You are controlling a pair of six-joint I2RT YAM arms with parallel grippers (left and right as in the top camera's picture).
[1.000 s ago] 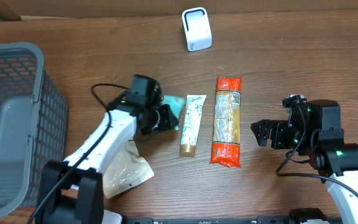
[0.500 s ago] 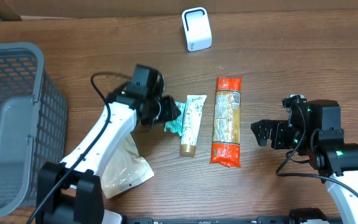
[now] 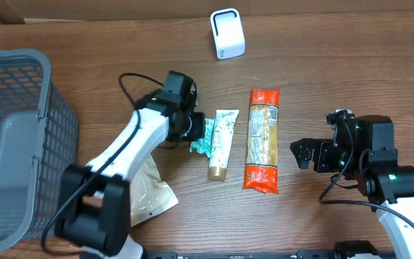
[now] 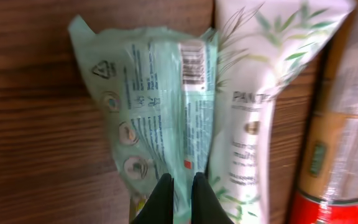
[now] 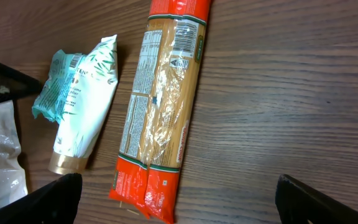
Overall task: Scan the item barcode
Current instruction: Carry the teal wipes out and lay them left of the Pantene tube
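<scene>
The mint-green packet's edge [image 4: 212, 102] is at a slant against the white tube, so I should use my left gripper to pull the packet [image 4: 140, 102] away from the tube and lay it straight.
A mint-green flat packet [image 4: 148, 93] lies on the wooden table with its barcode [image 4: 193, 62] facing up, its right edge against a white tube [image 4: 260, 106]. My left gripper [image 4: 179, 180] is shut and empty over the packet's near end. From overhead, the left gripper [image 3: 198, 129] sits just left of the tube [image 3: 222, 140], with the packet [image 3: 205, 140] showing beside it. The white scanner [image 3: 228, 34] stands at the back. My right gripper [image 3: 302, 155] hangs open to the right of an orange spaghetti pack [image 3: 262, 140] and holds nothing.
A grey mesh basket [image 3: 45, 79] fills the left side. A beige pouch [image 3: 146, 194] lies under the left arm near the front edge. In the right wrist view the spaghetti pack [image 5: 163, 106], the tube [image 5: 82, 106] and the packet [image 5: 55, 90] lie side by side.
My left gripper has moved slightly toward the back and is shut above the mint-green packet, which shifted slightly. The right arm has not moved.
</scene>
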